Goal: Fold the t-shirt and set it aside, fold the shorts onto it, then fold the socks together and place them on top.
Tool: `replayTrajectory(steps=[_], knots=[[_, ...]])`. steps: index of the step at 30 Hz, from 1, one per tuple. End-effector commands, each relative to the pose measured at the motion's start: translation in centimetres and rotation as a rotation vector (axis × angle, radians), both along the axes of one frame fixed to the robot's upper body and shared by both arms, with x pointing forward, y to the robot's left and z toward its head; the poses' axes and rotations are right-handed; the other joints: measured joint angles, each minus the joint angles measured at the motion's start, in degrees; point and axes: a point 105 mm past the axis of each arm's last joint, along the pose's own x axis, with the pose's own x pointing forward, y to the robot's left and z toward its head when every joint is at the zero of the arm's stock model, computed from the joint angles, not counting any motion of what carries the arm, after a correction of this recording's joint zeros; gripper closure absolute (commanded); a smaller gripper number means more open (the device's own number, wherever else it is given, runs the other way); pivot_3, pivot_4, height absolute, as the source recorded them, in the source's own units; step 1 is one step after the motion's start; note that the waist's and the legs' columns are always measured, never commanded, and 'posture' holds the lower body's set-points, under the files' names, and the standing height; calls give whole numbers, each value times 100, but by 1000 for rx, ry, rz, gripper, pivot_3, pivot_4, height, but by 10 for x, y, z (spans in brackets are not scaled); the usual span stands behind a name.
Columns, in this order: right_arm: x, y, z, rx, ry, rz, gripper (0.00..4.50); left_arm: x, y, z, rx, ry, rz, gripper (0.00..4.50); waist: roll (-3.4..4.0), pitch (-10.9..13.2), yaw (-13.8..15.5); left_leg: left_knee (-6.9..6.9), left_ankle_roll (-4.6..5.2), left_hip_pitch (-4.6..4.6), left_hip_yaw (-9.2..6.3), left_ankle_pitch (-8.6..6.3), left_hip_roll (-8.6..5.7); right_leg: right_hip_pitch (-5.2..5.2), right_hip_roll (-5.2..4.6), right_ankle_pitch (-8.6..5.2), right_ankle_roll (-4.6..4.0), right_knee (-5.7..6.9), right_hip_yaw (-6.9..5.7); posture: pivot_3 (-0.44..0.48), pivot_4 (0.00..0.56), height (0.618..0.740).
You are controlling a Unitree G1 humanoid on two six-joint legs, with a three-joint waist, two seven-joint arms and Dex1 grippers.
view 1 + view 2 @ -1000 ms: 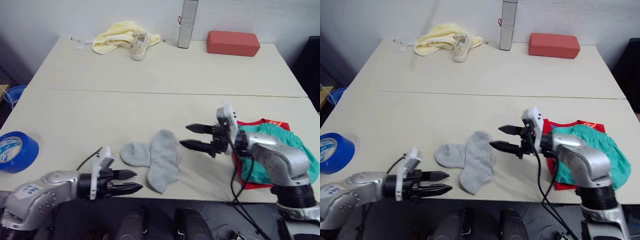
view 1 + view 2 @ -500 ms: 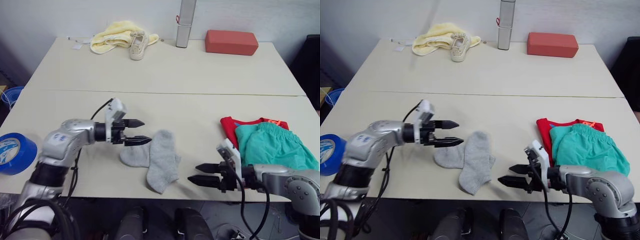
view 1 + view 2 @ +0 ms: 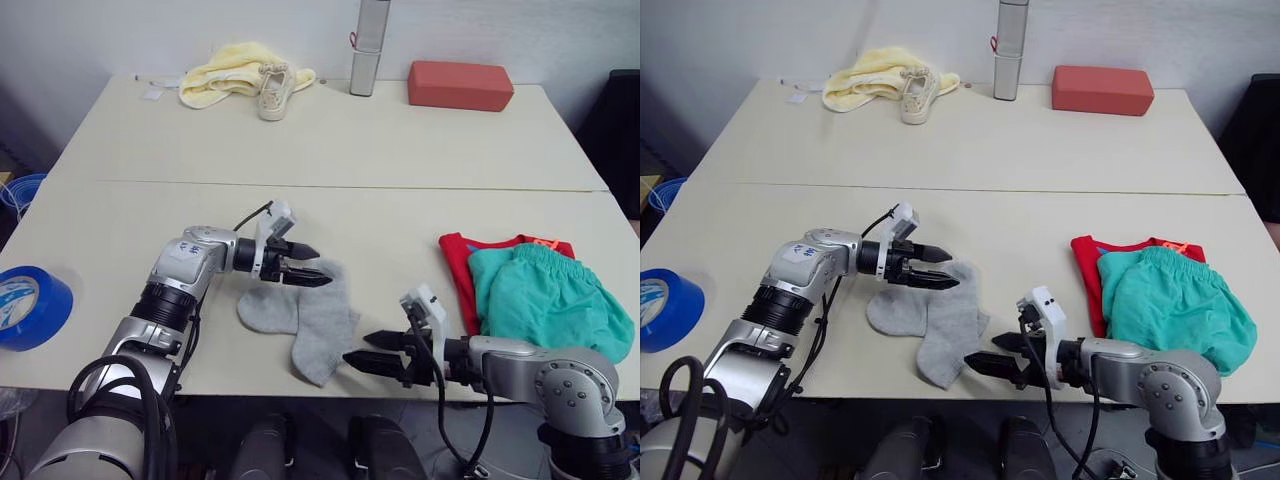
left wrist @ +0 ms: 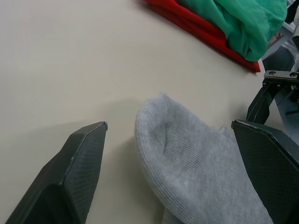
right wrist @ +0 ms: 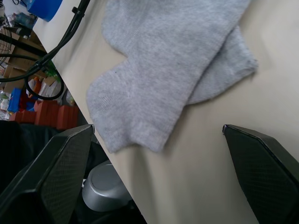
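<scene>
I expect the upper sock [image 3: 322, 328], since it lies limp across the lower sock [image 3: 267, 310], to settle flat over it when I pull the upper sock's end straight.
Two grey socks [image 3: 305, 318] lie overlapping near the table's front edge, one across the other. My left gripper [image 3: 322, 267] is open at the far end of the upper sock, its fingers [image 4: 79, 172] on either side of the sock's rounded tip [image 4: 187, 149]. My right gripper [image 3: 356, 349] is open just to the right of the socks' near end, low by the table edge; that end [image 5: 140, 112] lies between its fingers. At the right, the teal shorts [image 3: 545, 300] lie folded on the folded red t-shirt [image 3: 455, 262].
A blue tape roll [image 3: 30, 303] sits at the front left edge. At the back stand a yellow cloth [image 3: 232, 75], a white shoe [image 3: 272, 92], a silver cylinder [image 3: 368, 50] and a red block [image 3: 460, 85]. A seam [image 3: 400, 187] crosses the table.
My left gripper moved back from the front edge and right to the sock's far tip. My right gripper dropped toward the front edge, then slid left to the socks' near end.
</scene>
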Motion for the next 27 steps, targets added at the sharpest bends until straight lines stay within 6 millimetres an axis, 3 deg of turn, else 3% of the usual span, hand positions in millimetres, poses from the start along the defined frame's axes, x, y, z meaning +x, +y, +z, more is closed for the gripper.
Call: replayTrajectory(steps=[1,2,5,11,17,27], knots=[[-10,12,-6,-3,39,51,899,-1,-3,4,15,-27,-31,0,0,0,2,0,0,-1,-1,0,0,0,0,0,0,0,0,0,150,740],[-10,14,-7,-6,43,50,1326,-1,-4,2,16,-25,-30,0,0,0,5,2,1,-1,-1,0,0,0,0,0,0,0,0,0,150,740],[-13,23,-14,2,76,55,2369,0,-8,-6,2,-6,-5,587,0,0,7,3,1,-1,-2,-1,0,0,-1,0,0,1,0,0,150,740],[-10,25,-12,8,68,48,4500,5,-9,-11,-10,-12,33,2570,-7,-4,3,9,5,-4,-2,-3,-1,-1,-2,0,0,3,1,0,150,740],[-6,13,-8,-13,50,46,4500,7,-5,-1,-65,-42,67,4489,-9,-5,6,13,7,-4,-3,-4,-2,0,-5,0,0,3,0,0,150,740],[1,-8,9,-14,19,72,4500,-4,12,25,-163,-67,123,4489,-9,-5,-2,13,7,-5,-4,-4,-2,-1,-5,0,0,6,0,0,150,740]])
